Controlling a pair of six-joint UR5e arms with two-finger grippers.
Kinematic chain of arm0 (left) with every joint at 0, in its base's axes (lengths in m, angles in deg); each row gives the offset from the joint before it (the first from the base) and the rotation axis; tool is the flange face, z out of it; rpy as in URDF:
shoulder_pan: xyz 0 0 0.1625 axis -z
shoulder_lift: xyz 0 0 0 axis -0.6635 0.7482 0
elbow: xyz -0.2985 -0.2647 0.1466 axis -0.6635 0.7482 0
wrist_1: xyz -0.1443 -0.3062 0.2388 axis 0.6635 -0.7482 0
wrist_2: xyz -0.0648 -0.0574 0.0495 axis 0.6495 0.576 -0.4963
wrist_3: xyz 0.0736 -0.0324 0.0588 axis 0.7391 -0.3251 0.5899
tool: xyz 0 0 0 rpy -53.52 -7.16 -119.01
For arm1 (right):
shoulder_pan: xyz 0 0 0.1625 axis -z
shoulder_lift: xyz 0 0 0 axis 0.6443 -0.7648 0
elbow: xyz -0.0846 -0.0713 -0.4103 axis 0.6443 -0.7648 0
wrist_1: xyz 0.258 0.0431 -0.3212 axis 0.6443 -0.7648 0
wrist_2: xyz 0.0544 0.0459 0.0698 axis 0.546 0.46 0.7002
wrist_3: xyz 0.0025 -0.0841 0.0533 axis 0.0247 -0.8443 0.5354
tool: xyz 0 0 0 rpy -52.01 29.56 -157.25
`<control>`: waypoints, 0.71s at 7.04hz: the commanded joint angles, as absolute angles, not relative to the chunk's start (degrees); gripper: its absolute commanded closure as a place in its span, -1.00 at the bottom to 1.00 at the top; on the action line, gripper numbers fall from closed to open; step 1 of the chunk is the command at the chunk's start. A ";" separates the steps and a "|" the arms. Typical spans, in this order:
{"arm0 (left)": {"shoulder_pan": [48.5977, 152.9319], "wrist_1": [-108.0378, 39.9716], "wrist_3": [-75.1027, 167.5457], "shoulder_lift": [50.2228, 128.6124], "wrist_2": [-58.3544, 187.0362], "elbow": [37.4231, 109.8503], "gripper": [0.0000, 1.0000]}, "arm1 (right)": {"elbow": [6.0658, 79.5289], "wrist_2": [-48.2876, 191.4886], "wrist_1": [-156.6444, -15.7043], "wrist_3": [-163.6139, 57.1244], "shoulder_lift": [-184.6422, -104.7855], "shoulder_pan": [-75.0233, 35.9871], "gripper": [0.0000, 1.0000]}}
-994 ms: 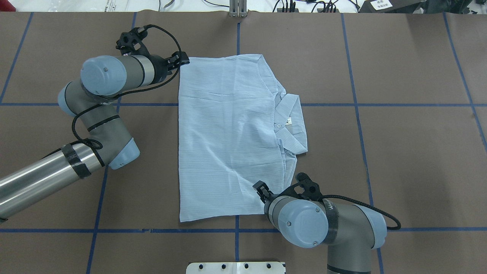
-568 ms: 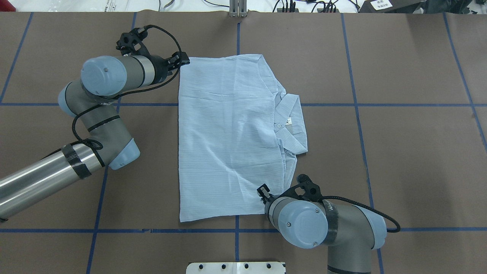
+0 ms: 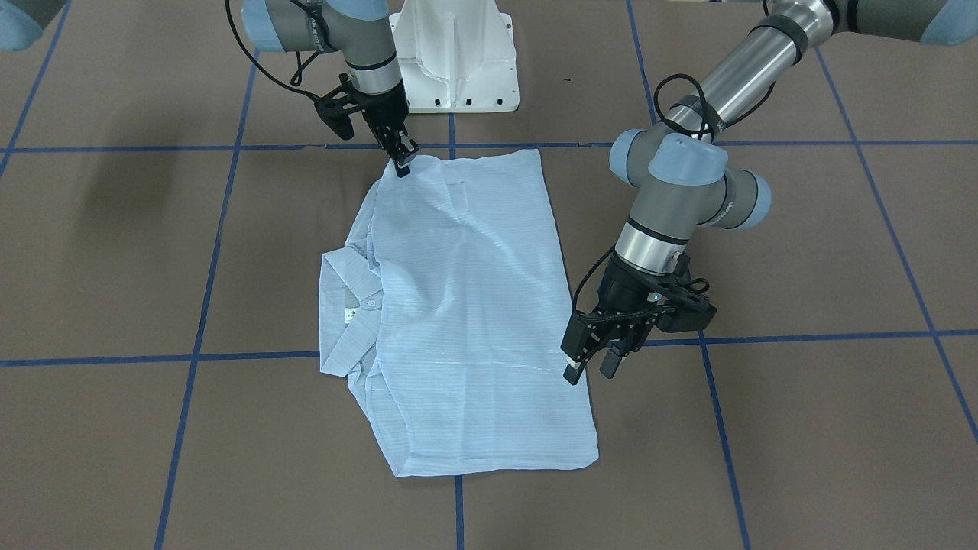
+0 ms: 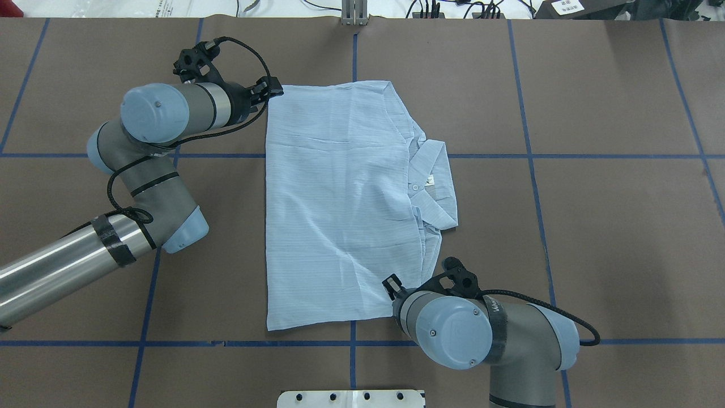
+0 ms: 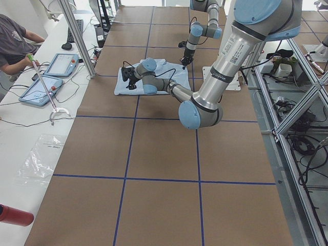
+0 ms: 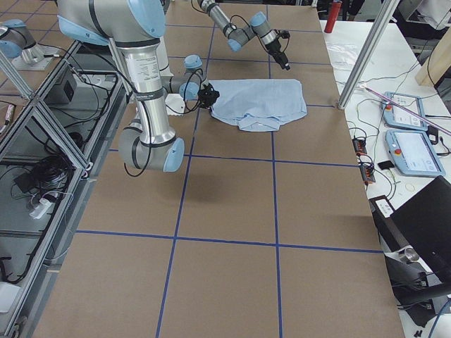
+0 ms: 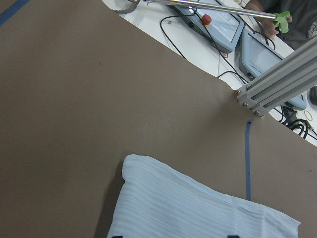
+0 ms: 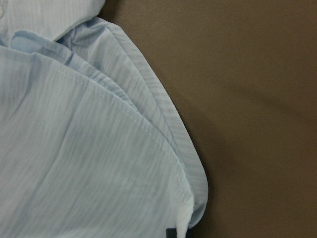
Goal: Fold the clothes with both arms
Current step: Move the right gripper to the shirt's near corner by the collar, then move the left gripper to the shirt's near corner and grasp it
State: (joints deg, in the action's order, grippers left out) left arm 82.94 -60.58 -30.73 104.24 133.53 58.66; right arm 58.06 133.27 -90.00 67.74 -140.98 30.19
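Observation:
A corner of the collar [image 3: 341, 353] should still stick out when I fold the shirt's near edge over, because the collar juts [image 3: 335, 298] past the shirt's folded side.
The pale-blue pinstriped shirt [image 3: 466, 305] lies folded flat mid-table, also in the overhead view [image 4: 340, 198]. Its collar [image 4: 433, 181] points to the robot's right. My left gripper [image 3: 590, 367] is open beside the shirt's far-left corner [image 4: 272, 90]. The left wrist view shows that corner [image 7: 198, 213] well ahead of the two fingertips at the frame's bottom. My right gripper [image 3: 402, 162] is shut, pinching the shirt's near-right corner [image 4: 391, 285]. The right wrist view shows layered hems [image 8: 74, 148] just above the fingertips.
The white pedestal base [image 3: 454, 53] stands at the table's near edge. Blue tape lines [image 4: 529, 170] grid the brown table cover. An operator [image 5: 15, 46] and tablets [image 5: 51, 77] are beyond the far edge, next to an aluminium post [image 7: 277, 84].
My right gripper has lowered slightly and closed at the shirt's near-right corner. The left arm and the shirt look unchanged.

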 commanded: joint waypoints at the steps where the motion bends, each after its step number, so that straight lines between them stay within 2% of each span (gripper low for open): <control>1: 80.18 -60.49 -35.44 99.65 133.60 65.76 -0.51 | 59.75 133.48 -91.24 67.54 -141.26 29.92 1.00; 3: 74.56 -57.61 -41.76 89.74 133.08 79.36 -0.51 | 60.45 133.57 -91.69 67.54 -141.44 29.83 1.00; 5: 63.44 -54.61 -49.84 82.95 124.96 87.40 -0.51 | 60.90 133.57 -92.13 67.54 -141.61 29.92 1.00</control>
State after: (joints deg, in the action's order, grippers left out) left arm 70.50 -56.08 -45.05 87.29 130.51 82.54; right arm 60.69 133.56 -91.97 67.54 -141.51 29.90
